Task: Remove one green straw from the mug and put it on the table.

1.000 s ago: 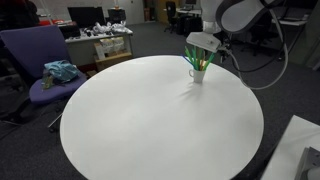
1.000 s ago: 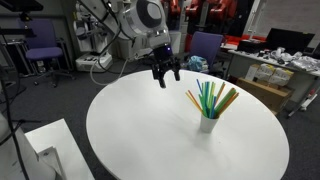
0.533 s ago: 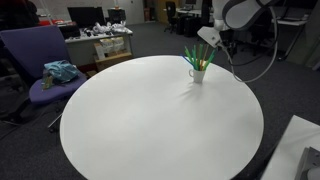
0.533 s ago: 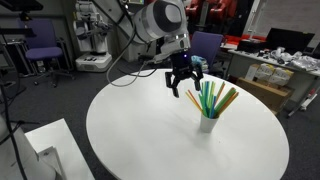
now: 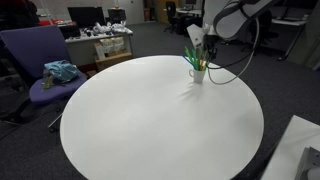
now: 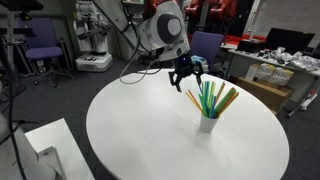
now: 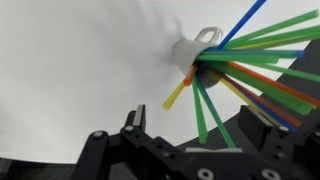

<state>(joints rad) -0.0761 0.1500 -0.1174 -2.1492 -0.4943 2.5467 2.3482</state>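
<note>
My gripper has the yellow straw's tip pointing into its gap beside the green straws, so I should move clear of it before closing on one green straw.
A white mug stands near the far edge of the round white table, holding several straws in green, yellow, orange and blue. In an exterior view the mug has green straws fanning upward. My gripper is open and empty, hovering just beside and above the straw tips. In the wrist view the mug lies ahead, and two green straws run toward the gap of the gripper. The jaws stand wide apart, touching nothing.
A purple chair with a teal cloth stands beyond the table. Cluttered desks and boxes surround it. A white block sits beside the table. The arm's cables hang behind the mug.
My gripper has travelled across the table's far side toward the mug and now hangs by the straw tips. It stays open. The mug and straws have not moved.
</note>
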